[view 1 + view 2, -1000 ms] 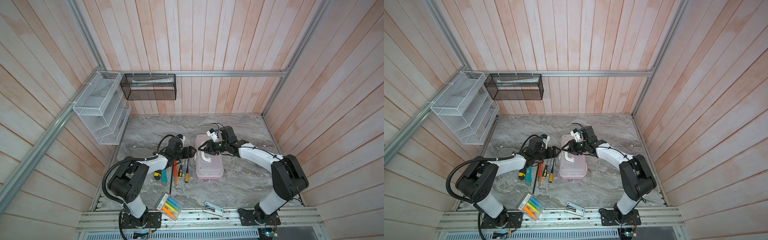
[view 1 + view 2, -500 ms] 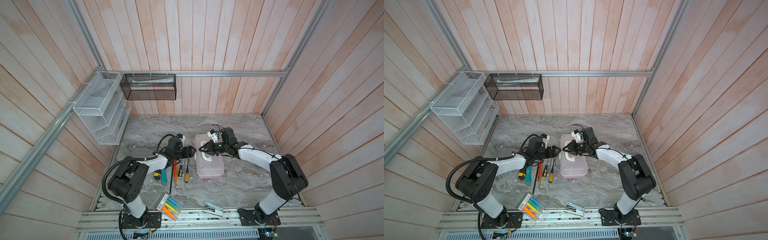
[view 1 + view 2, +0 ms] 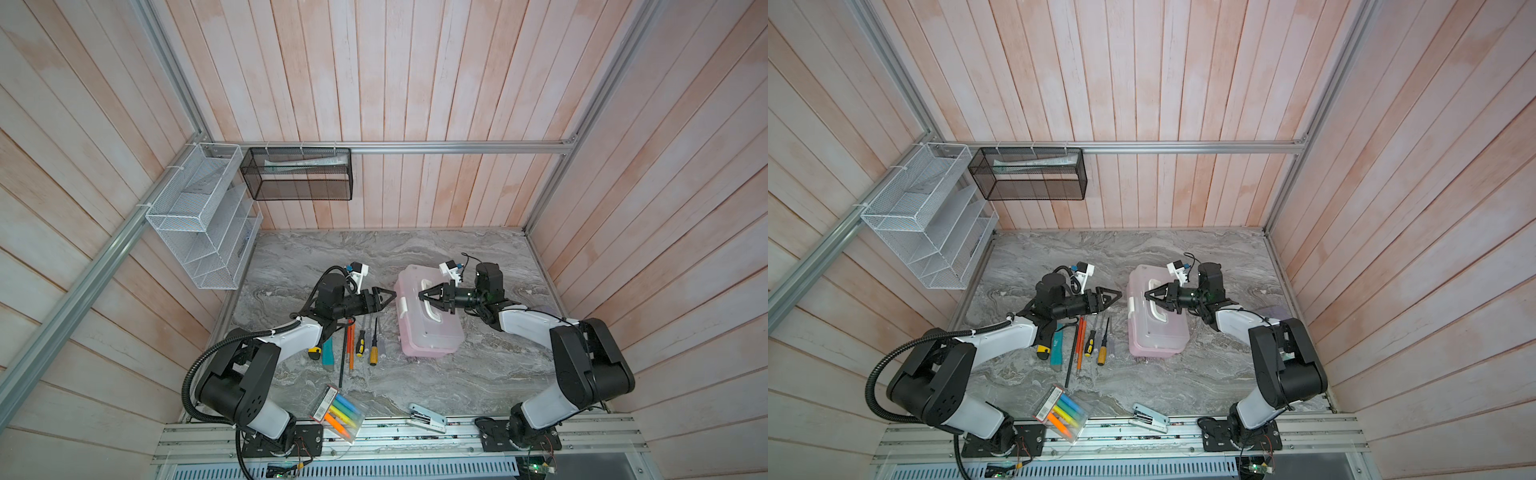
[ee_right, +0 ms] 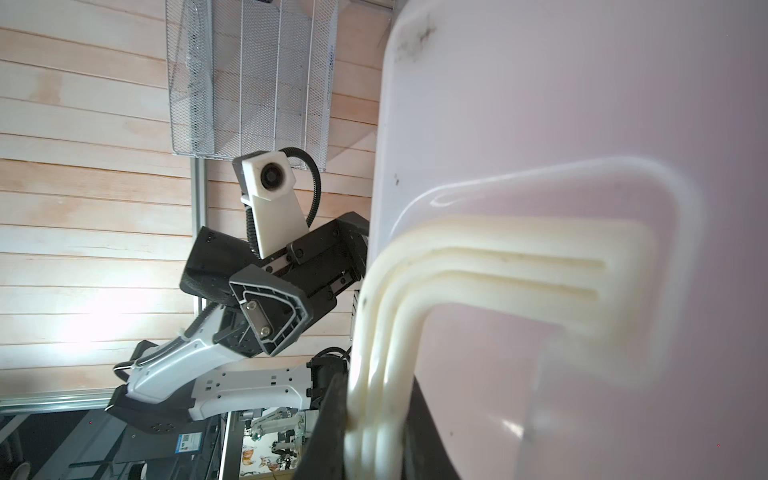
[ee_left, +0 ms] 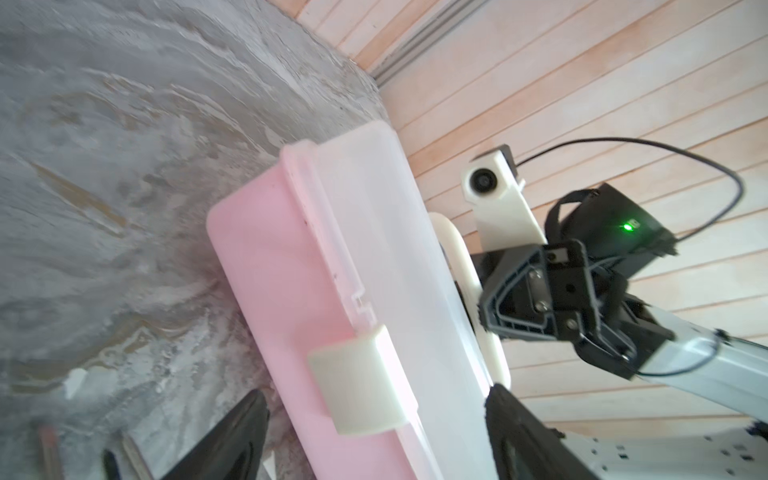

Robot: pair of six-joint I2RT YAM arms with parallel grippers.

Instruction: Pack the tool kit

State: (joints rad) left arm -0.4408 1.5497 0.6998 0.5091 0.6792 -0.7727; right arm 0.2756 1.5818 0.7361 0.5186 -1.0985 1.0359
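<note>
The white latch holds the lid tight to the box. My right gripper should hold the white handle still while my left gripper pries the latch open.
The tool kit, a pale pink box with a translucent lid, lies on the marble table in both top views. The lid is down. My right gripper is shut on the box's white handle, which sits between its two fingers in the right wrist view. My left gripper hangs open just left of the box, its jaws either side of the white latch without touching it. Screwdrivers, a teal utility knife and a black hex key lie loose on the table under the left arm.
A clear pack of coloured highlighters and a white stapler lie at the table's front edge. A white mesh rack and a black mesh basket hang on the walls at the back left.
My right gripper has closed on the box's handle. The left gripper has stayed open in the same place, and the box has shifted a little to the right and tilted.
</note>
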